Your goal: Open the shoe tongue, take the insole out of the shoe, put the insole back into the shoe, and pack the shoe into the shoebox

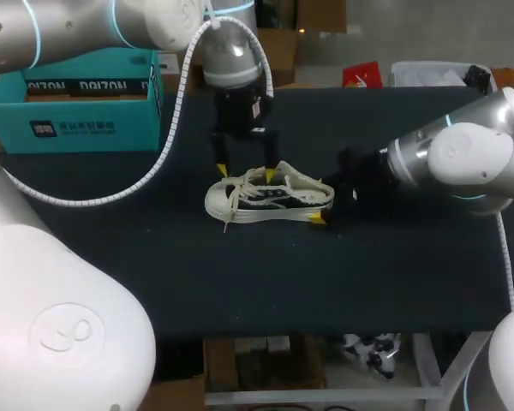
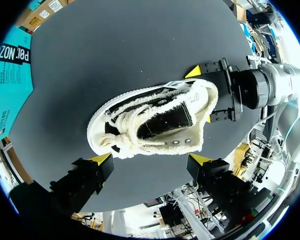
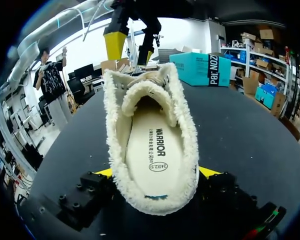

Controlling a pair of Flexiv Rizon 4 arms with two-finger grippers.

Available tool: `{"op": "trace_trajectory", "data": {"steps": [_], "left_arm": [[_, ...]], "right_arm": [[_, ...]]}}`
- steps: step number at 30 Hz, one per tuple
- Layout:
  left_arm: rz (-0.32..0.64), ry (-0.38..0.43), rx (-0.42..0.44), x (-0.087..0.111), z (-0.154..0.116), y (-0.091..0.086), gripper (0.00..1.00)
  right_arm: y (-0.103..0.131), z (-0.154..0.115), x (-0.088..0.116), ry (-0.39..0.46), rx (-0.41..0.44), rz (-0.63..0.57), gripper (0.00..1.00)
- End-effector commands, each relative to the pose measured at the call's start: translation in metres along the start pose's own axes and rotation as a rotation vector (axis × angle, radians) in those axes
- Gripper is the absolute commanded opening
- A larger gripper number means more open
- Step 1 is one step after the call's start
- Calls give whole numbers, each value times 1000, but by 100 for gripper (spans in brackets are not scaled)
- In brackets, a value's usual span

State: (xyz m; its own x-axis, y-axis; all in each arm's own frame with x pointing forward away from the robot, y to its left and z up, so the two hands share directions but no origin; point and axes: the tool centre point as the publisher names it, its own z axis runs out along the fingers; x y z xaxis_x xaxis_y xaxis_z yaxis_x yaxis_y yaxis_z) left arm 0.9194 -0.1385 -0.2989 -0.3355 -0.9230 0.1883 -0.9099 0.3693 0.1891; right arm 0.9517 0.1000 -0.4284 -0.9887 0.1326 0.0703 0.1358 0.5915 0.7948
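My gripper will make the tongue (image 3: 149, 89) fold up and show more insole when it opens it, because the shoe tongue's edge curves loosely over a dark hollow (image 3: 148, 103).
A cream and black fleece-lined shoe (image 1: 270, 199) lies on its sole mid-table, toe to the left. My left gripper (image 1: 246, 173) hangs open just above its laces; in the left wrist view the shoe (image 2: 150, 120) lies ahead of the left gripper (image 2: 150, 159), apart from both fingers. My right gripper (image 1: 325, 205) is at the heel, open, one finger on each side. In the right wrist view the heel fills the gap of the right gripper (image 3: 157, 172), and the pale insole (image 3: 152, 155) lies inside the shoe (image 3: 185, 125). The teal shoebox (image 1: 86, 103) stands at the back left.
The black table (image 1: 111, 257) stretches wide in front of the shoe. A white spiral cable (image 1: 167, 145) from my left arm drapes over the table between the shoebox and the shoe. My left gripper (image 3: 129, 47) shows beyond the toe in the right wrist view.
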Motion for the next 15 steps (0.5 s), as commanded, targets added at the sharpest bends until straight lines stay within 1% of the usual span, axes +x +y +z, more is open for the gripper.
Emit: {"op": "trace_trajectory", "data": {"steps": [1, 6, 9, 11, 13, 14, 15], "left_arm": [[-17, -40, 21, 14, -1, 0, 100], [-48, -84, 59, 30, -4, -1, 100], [-72, -107, 75, 37, -2, -3, 100], [-103, -132, 90, 39, 1, -7, 89], [-117, -140, 85, 40, 5, -11, 64], [-134, -152, 92, 41, 7, -13, 59], [-140, -153, 88, 41, 10, -16, 59]], "right_arm": [[-5, 4, 0, -8, -2, -1, 0], [-9, 5, -2, -22, -4, 9, 0], [-9, 5, -2, -38, 9, 18, 0], [-9, 5, -2, -38, 9, 18, 0], [-9, 5, -2, -38, 9, 18, 0], [-9, 5, -2, -38, 9, 18, 0], [-9, 5, -2, -38, 9, 18, 0]]}}
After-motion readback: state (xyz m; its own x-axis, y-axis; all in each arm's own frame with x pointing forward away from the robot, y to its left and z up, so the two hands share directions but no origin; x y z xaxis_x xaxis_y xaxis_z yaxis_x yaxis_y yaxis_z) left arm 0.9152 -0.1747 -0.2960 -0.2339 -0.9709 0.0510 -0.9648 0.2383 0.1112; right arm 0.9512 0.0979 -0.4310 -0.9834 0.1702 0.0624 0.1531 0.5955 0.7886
